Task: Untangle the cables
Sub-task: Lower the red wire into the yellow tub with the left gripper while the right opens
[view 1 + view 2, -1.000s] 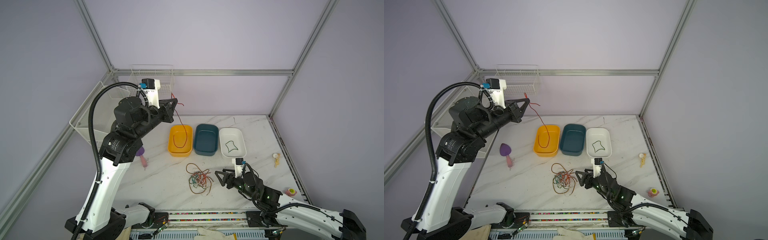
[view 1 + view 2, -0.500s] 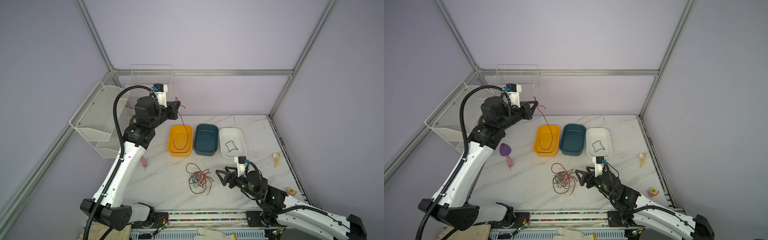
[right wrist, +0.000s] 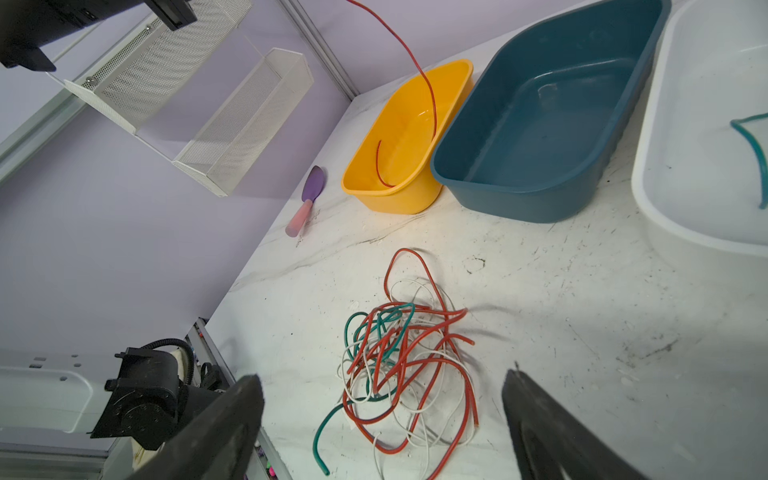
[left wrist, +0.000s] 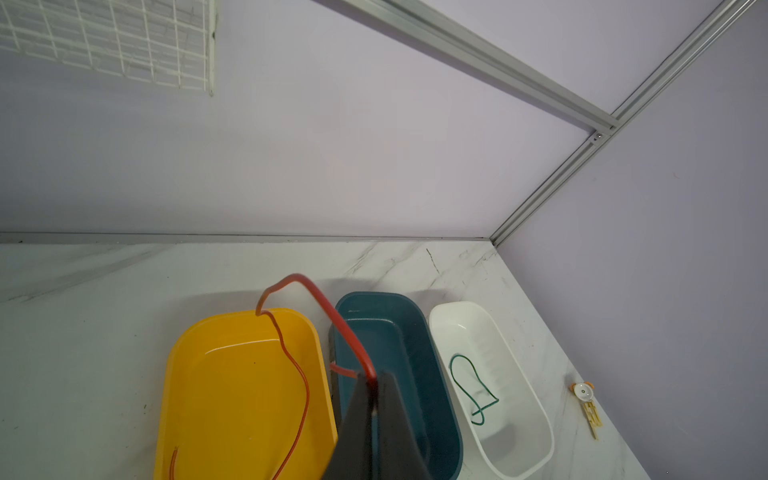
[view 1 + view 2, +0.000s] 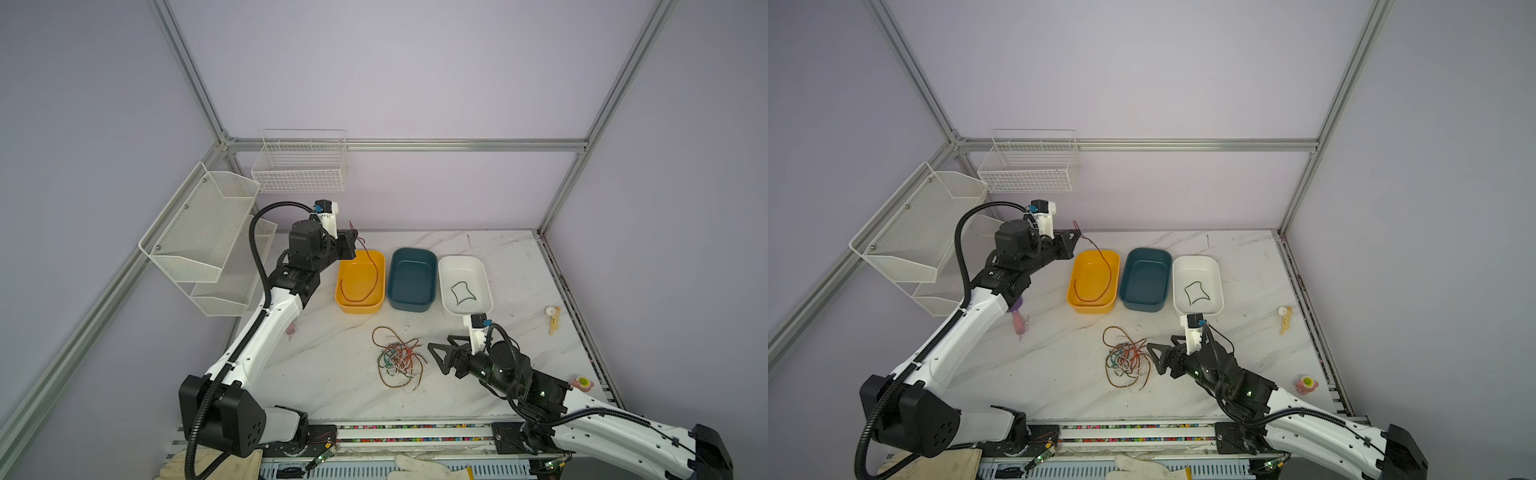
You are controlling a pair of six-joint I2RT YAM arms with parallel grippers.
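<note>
The red cable's lower end (image 5: 352,301) curls inside the yellow tray (image 5: 359,280), free of the tangle, so I should lower my left gripper next and release inside the tray's sides.
A tangle of red, white and green cables (image 5: 397,361) (image 5: 1127,361) (image 3: 399,357) lies on the marble table near the front. Just right of it, low over the table, my right gripper (image 5: 438,358) (image 5: 1155,358) (image 3: 381,378) is open, with nothing between its fingers. My left gripper (image 5: 354,239) (image 5: 1077,235) (image 4: 374,384) is shut on one end of a red cable (image 5: 376,270) (image 5: 1109,270) (image 4: 291,357). It holds this above the yellow tray's back left corner. The cable hangs down and curls inside the yellow tray (image 5: 359,308). A green cable (image 5: 462,293) (image 4: 473,386) lies in the white tray (image 5: 485,278).
A dark blue tray (image 5: 411,306) stands between the yellow and white ones. A purple spatula with a pink handle (image 5: 1017,316) (image 3: 309,195) lies left of the yellow tray. Wire baskets (image 5: 199,232) (image 5: 299,166) hang on the left and back walls. Small toys (image 5: 552,318) (image 5: 581,382) sit at the table's right edge.
My left gripper has come down toward the yellow tray with the red cable, and more of the cable now lies in the tray. My right gripper's jaws have spread wider beside the tangle.
</note>
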